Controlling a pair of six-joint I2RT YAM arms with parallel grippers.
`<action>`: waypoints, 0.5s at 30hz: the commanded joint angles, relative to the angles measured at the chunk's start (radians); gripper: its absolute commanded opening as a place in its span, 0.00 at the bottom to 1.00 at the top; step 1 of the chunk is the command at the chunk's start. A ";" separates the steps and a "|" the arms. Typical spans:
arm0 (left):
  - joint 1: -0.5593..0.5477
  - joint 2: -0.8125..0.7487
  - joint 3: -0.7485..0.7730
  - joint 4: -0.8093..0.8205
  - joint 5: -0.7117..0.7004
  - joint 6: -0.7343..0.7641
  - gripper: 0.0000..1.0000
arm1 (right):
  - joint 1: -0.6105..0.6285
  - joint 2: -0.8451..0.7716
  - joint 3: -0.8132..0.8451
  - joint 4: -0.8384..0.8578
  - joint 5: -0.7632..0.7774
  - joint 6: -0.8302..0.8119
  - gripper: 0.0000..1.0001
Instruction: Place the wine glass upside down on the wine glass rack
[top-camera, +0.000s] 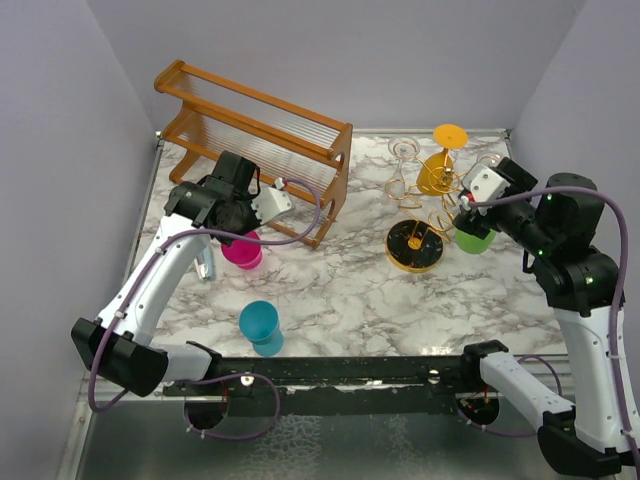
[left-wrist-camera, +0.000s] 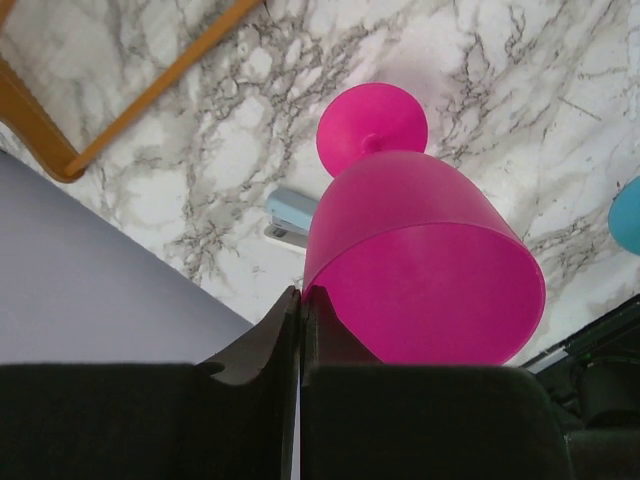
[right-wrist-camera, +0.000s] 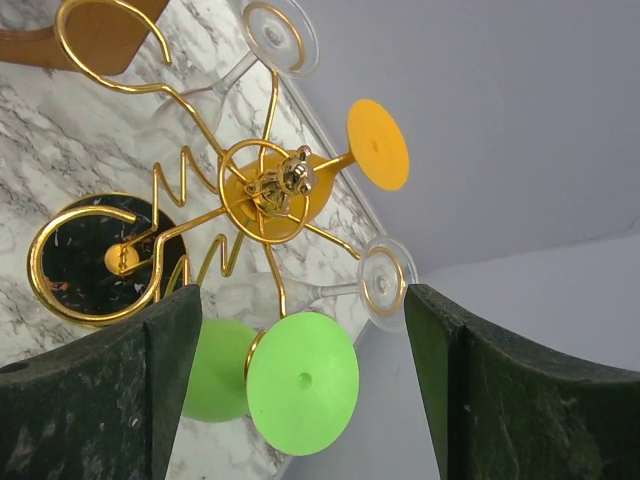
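The pink wine glass's foot is free and its rim is in the robot's left gripper, so the open right gripper should keep going toward that foot and close there.
The pink wine glass is held above the marble table, left of centre. My left gripper is shut on its rim, one finger inside the bowl and one outside; the glass's foot points away from the camera. The gold wire wine glass rack stands on its round black base at the right. An orange glass, a green glass and clear glasses hang on it upside down. My right gripper is open beside the rack, its fingers on either side of the green foot without touching it.
A brown wooden slatted shelf stands at the back left, close behind the left gripper. A blue wine glass stands near the front edge. A small pale blue object lies on the marble next to the pink glass. Grey walls enclose the table.
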 joint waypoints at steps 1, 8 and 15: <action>0.006 -0.030 0.092 0.007 0.089 0.006 0.00 | -0.005 0.015 0.020 0.064 0.018 0.065 0.82; 0.006 -0.068 0.238 -0.029 0.414 0.034 0.00 | -0.005 0.032 0.041 0.117 -0.057 0.147 0.88; 0.006 -0.116 0.317 0.063 0.703 -0.002 0.00 | -0.005 0.051 0.047 0.138 -0.180 0.140 0.89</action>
